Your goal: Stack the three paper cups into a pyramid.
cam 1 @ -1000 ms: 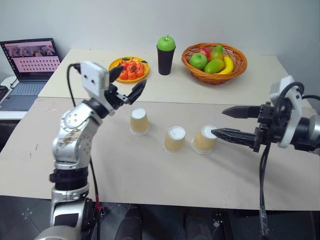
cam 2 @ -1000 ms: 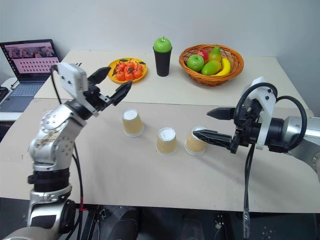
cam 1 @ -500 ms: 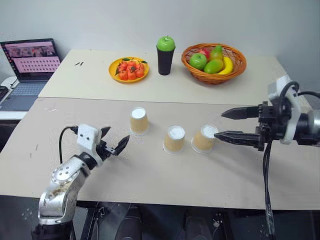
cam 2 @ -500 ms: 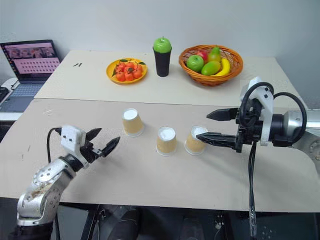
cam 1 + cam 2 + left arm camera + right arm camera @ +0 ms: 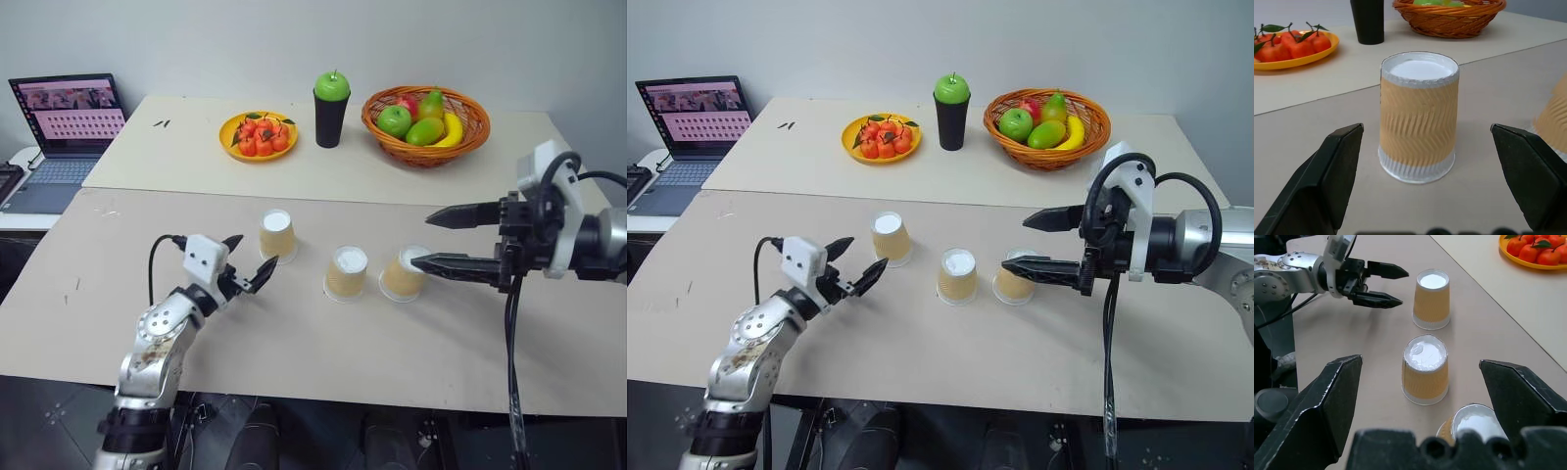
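The other paper cups have flat closed ends (image 5: 351, 259) facing up, so the third paper cup (image 5: 403, 275) will stand upright across them when the robot lowers it.
Three tan paper cups stand upside down in a row on the near table: the left cup (image 5: 276, 235), the middle cup (image 5: 346, 273) and the right cup (image 5: 403, 275), which leans a little. My left gripper (image 5: 253, 252) hangs low over the table just left of the left cup, open and pointing at it. In the left wrist view that cup (image 5: 1419, 117) sits ahead, between the spread fingers (image 5: 1327, 181). My right gripper (image 5: 421, 239) is open, held level, with its lower fingertip well higher than the right cup's top. Nothing is held.
On the far table stand a black cup topped with a green apple (image 5: 331, 110), a yellow plate of tangerines (image 5: 258, 135) and a wicker fruit basket (image 5: 470, 132). A laptop (image 5: 69, 113) sits open at the far left.
My left arm has come down from above the table to just over its surface, then moved closer to the left cup. The right gripper has stayed where it was, and the cups have not moved.
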Robot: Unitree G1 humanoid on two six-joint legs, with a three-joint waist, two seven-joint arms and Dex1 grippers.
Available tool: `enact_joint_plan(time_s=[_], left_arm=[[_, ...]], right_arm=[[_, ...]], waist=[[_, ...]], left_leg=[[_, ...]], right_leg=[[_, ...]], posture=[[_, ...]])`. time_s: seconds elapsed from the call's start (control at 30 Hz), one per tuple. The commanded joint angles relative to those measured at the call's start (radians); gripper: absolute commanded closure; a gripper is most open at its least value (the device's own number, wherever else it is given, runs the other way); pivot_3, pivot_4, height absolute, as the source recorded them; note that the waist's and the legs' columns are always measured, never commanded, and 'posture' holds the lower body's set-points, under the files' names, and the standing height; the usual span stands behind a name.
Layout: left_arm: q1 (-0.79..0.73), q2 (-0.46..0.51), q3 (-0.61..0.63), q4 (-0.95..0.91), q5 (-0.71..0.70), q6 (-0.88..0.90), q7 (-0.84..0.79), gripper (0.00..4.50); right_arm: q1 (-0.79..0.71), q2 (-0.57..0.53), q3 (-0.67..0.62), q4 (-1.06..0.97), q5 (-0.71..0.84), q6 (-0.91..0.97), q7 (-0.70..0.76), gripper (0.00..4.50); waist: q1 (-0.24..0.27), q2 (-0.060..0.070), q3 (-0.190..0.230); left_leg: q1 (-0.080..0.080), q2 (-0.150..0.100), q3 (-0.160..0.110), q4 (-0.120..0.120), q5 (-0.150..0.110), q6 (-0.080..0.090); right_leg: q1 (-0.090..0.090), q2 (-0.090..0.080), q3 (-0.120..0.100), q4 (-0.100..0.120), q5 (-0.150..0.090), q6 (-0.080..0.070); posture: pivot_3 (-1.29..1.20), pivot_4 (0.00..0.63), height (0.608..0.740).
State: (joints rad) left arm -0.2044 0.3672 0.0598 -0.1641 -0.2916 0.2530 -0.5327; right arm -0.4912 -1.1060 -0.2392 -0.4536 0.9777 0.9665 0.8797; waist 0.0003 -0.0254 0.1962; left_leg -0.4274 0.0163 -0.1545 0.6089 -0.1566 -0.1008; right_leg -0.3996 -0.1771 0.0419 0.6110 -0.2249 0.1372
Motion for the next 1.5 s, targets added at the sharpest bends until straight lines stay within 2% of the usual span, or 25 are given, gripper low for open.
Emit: enact_joint_plan(time_s=[0.03,0.5,0.67,0.8,0.97,1.13,1.37,1.5], left_arm=[[-0.051,-0.005,-0.009,0.061,0.016,-0.054,-0.018,0.05],[-0.267,-0.044,-0.033,0.276,0.053,-0.150,-0.026,0.05],[-0.270,-0.054,-0.036,0.294,0.051,-0.161,-0.041,0.05],[-0.266,-0.066,-0.039,0.301,0.056,-0.162,-0.035,1.13],[-0.270,-0.067,-0.029,0.286,0.049,-0.158,-0.032,1.13],[-0.316,-0.050,-0.019,0.214,0.015,-0.102,-0.043,1.13],[-0.298,0.079,-0.006,-0.015,-0.087,0.067,-0.147,1.13],[-0.281,0.121,-0.017,-0.093,-0.146,0.125,-0.201,1.13]], right_arm=[[0.007,-0.011,-0.080,-0.034,0.037,0.021,-0.028,0.00],[0.099,-0.012,-0.169,-0.069,0.057,0.013,-0.049,0.00],[0.117,-0.010,-0.184,-0.079,0.055,0.007,-0.051,0.00],[0.122,-0.011,-0.184,-0.079,0.047,-0.001,-0.049,0.00],[0.120,-0.011,-0.174,-0.067,0.030,-0.014,-0.041,0.00],[0.116,-0.002,-0.158,-0.061,0.013,-0.023,-0.035,0.00],[0.091,0.009,-0.129,-0.064,0.015,-0.021,-0.057,0.00],[0.074,0.015,-0.113,-0.057,0.012,-0.020,-0.061,0.00]], waist=[[-0.002,0.000,0.000],[-0.003,0.000,0.000],[-0.013,0.000,0.000],[-0.013,0.000,0.000],[-0.013,0.000,0.000],[-0.013,0.000,0.000],[-0.019,0.000,0.000],[-0.015,0.000,0.000]], left_leg=[[0.000,0.000,0.000,0.000,0.000,0.000],[0.000,0.000,0.000,0.001,0.000,0.001],[0.000,0.000,0.000,0.000,0.001,0.001],[0.000,0.000,0.000,0.000,0.001,0.001],[0.001,0.000,0.000,0.000,0.001,0.001],[0.001,0.000,0.000,0.000,0.001,0.001],[0.000,0.000,0.000,-0.001,0.001,0.001],[0.001,0.000,0.000,-0.001,0.001,0.001]], right_leg=[[0.000,0.000,0.000,0.000,0.000,0.000],[0.000,0.000,0.000,0.000,0.001,0.001],[0.000,0.000,0.000,0.000,0.001,0.001],[0.001,0.000,0.000,0.000,0.001,0.001],[0.001,0.000,0.000,0.000,0.001,0.001],[0.001,0.000,0.000,0.000,0.001,0.001],[0.000,0.000,0.000,0.000,0.000,0.001],[0.001,0.000,0.000,0.001,0.000,0.001]], posture=[[0.00,0.150,0.739],[0.00,0.150,0.739],[0.00,0.150,0.739],[0.00,0.150,0.739],[0.00,0.150,0.739],[0.00,0.150,0.739],[0.00,0.150,0.739],[0.00,0.150,0.739]])
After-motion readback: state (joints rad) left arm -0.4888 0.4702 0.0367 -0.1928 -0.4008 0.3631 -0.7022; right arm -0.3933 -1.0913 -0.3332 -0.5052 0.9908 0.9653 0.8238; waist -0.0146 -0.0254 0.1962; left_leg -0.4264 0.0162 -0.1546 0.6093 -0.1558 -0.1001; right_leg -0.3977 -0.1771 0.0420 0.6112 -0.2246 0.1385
